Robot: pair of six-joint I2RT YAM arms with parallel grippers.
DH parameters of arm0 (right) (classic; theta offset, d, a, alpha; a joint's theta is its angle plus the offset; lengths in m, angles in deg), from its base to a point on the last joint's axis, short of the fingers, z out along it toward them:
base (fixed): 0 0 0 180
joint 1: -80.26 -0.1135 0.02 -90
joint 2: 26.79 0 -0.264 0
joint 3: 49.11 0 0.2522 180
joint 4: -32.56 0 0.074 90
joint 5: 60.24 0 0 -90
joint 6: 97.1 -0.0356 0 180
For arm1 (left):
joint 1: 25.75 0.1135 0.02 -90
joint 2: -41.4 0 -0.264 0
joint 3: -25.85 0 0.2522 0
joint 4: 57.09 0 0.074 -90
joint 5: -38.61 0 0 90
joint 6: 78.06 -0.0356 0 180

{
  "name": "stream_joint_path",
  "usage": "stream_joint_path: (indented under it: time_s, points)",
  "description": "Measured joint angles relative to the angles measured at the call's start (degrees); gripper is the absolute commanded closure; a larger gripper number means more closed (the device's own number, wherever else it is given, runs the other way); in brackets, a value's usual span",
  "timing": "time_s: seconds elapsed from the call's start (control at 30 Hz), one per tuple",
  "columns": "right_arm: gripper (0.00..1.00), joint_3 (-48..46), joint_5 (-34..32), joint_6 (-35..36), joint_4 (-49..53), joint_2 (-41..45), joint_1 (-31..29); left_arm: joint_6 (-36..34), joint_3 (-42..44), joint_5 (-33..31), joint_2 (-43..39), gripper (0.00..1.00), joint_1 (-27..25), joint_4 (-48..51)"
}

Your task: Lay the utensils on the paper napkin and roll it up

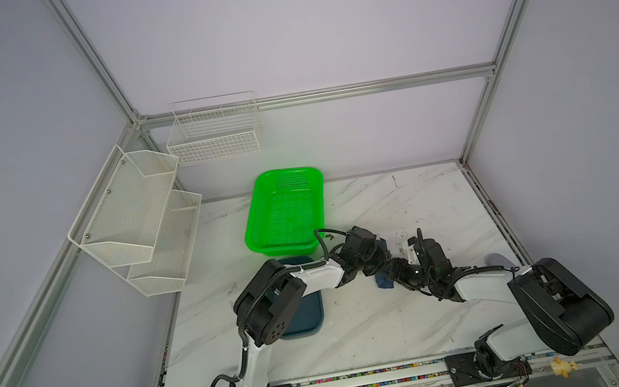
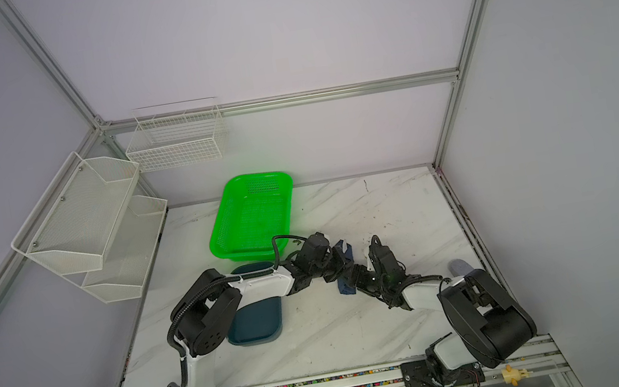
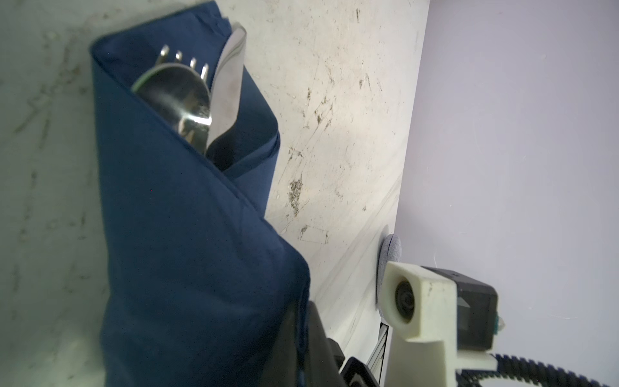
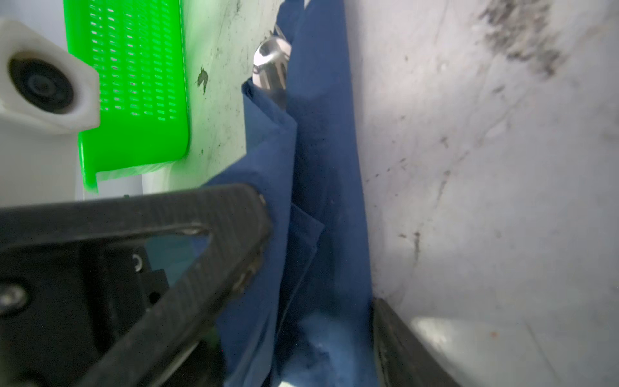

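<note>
The napkin's edge (image 3: 304, 278) stretches over the roll to my right gripper, so my left gripper needs to move back and pinch the napkin's fold on its own side (image 3: 109, 303).
The navy paper napkin (image 3: 187, 241) is wrapped into a roll around the utensils. At its open end the fork (image 3: 187, 58), spoon (image 3: 174, 93) and knife (image 3: 229, 77) stick out. My left gripper (image 3: 301, 321) is shut on the napkin's edge about midway along its long side. My right gripper (image 4: 321, 264) straddles the roll (image 4: 321, 160), a finger pressing each side, and metal (image 4: 269, 63) shows at the far end. In both top views the two grippers meet mid-table, and only bits of napkin (image 1: 384, 280) (image 2: 345, 286) show between them.
A dark teal tray (image 1: 310, 312) lies partly under the left arm. A green basket (image 1: 285, 211) stands behind it. White mesh shelves (image 1: 135, 222) and a wire basket (image 1: 213, 129) hang on the left and back walls. A grey object (image 1: 497, 259) sits at the right edge.
</note>
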Motion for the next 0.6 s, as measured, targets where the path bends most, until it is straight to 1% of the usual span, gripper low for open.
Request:
stream_joint_path:
  time_s: [0.1, 0.17, 0.37, 0.43, 0.5, 0.53, 0.6]
  points:
    - [0.47, 0.0, -0.6, 0.1, 0.1, -0.2, 0.0, 0.2, 0.0, 0.3, 0.3, 0.9, 0.0, 0.0]
    - [0.51, 0.0, -0.7, 0.1, 0.2, -0.3, 0.0, 0.2, 0.0, 0.6, 0.5, 0.85, -0.1, 0.2]
    - [0.61, 0.0, -0.9, 0.3, 0.6, -0.5, 0.0, -0.7, 0.0, 0.9, 0.5, 0.74, -0.3, 1.0]
    - [0.67, 0.0, -0.9, 0.4, 0.6, -0.8, 0.0, -2.1, 0.0, 0.8, 0.4, 0.69, -0.3, 2.1]
    - [0.69, 0.0, -0.9, 0.3, 0.8, -1.2, 0.0, -3.9, -0.1, 0.3, 0.0, 0.66, -0.3, 3.8]
    - [0.72, 0.0, -0.9, 0.4, 0.7, -1.4, 0.0, -4.9, -0.1, -0.2, -0.3, 0.64, -0.3, 4.9]
    - [0.73, 0.0, -0.9, 0.4, 0.8, -1.6, 0.0, -7.0, -0.1, -1.4, -1.6, 0.61, -0.3, 7.2]
